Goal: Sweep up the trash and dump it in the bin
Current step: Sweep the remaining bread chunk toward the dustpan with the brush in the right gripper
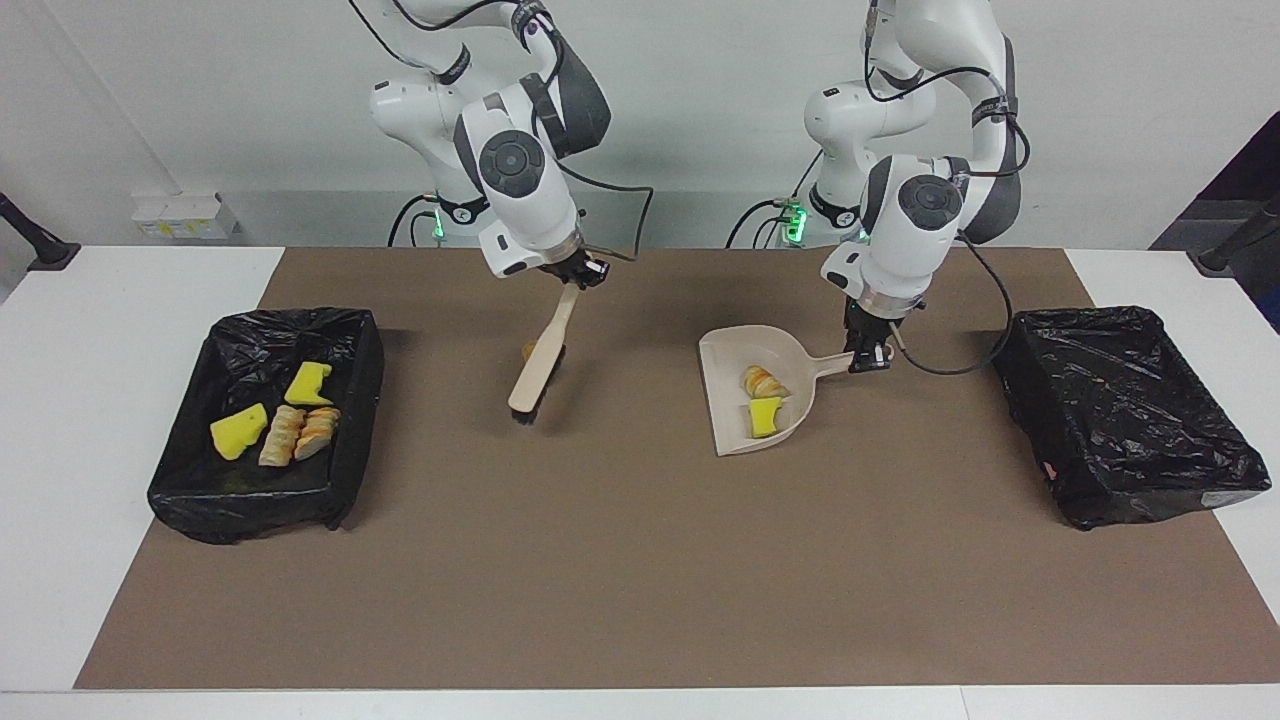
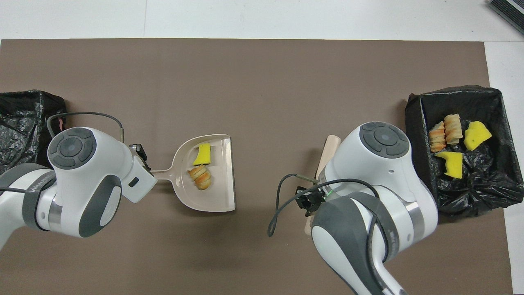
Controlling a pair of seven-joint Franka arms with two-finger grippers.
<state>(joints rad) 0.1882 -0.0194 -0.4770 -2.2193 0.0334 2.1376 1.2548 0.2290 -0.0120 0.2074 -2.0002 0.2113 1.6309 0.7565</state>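
Observation:
The tan lump (image 1: 528,349) is on the side of the brush away from the dustpan, so my right gripper should move the brush past the lump and then sweep toward the dustpan (image 2: 220,176).
My right gripper (image 1: 580,272) is shut on the handle of a beige brush (image 1: 540,365), which slants down just above the mat. A tan lump of trash (image 1: 527,350) peeks out beside the brush, on the side toward the right arm's end; my right arm hides it in the overhead view. My left gripper (image 1: 866,355) is shut on the handle of the beige dustpan (image 1: 725,355), which lies flat on the mat. In the pan are a bread-like lump (image 2: 200,177) and a yellow sponge piece (image 2: 202,153). The black-lined bin (image 1: 250,505) at the right arm's end holds several scraps.
A second black-lined bin (image 1: 1130,470) stands at the left arm's end, with no scraps showing in it. Brown mat (image 1: 640,560) covers the table between the bins. A cable loops from each wrist.

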